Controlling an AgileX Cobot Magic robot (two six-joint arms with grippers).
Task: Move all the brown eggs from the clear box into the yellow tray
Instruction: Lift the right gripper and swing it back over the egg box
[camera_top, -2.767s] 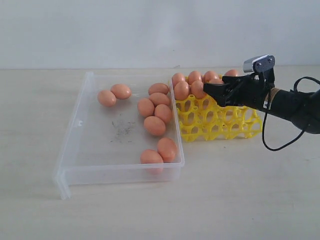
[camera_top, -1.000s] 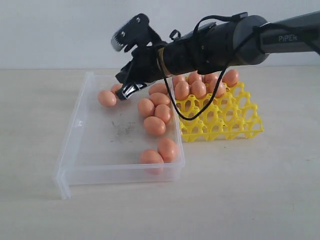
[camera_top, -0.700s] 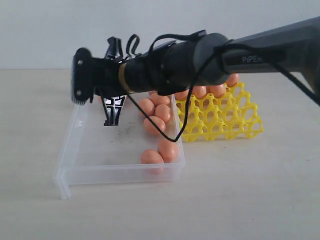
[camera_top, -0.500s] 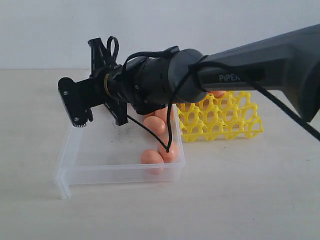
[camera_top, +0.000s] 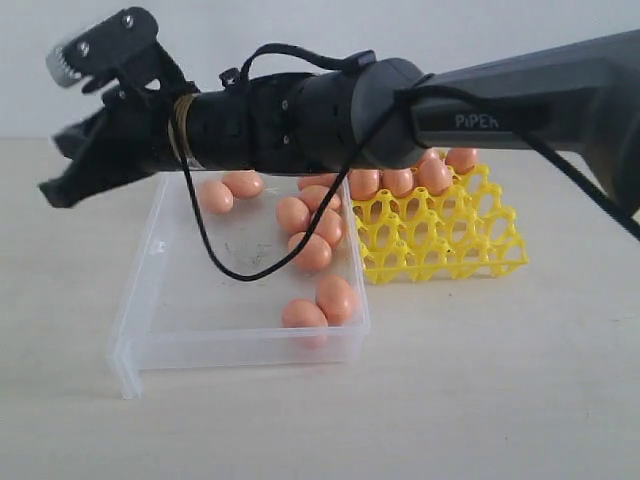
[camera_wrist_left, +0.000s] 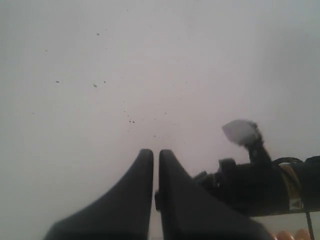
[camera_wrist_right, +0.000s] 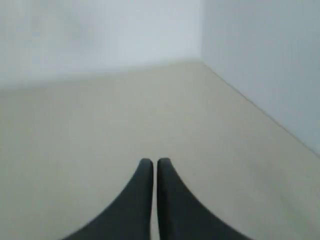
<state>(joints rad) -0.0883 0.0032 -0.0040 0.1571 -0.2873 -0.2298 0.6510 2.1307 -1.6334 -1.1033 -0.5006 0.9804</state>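
Note:
The robot's right gripper is closed and hanging beyond the clear box's edge, so it should swing back, open and grab the cluster's innermost brown egg.
Several brown eggs lie loose in the clear box, most along its right side and two at the far left. More brown eggs fill the back rows of the yellow tray to the box's right. My right arm stretches across above the box. Its gripper is shut and empty, hanging past the box's far left corner, and the right wrist view shows the gripper shut over bare table. My left gripper is shut and empty, facing a pale wall.
A black cable loops down from the right arm over the box floor. The right arm's wrist shows in the left wrist view. A pale wall stands behind the table.
The right arm swept left over the box, twisting, and rose. Its gripper closed on nothing and now points past the box's left side. The eggs stay where they were.

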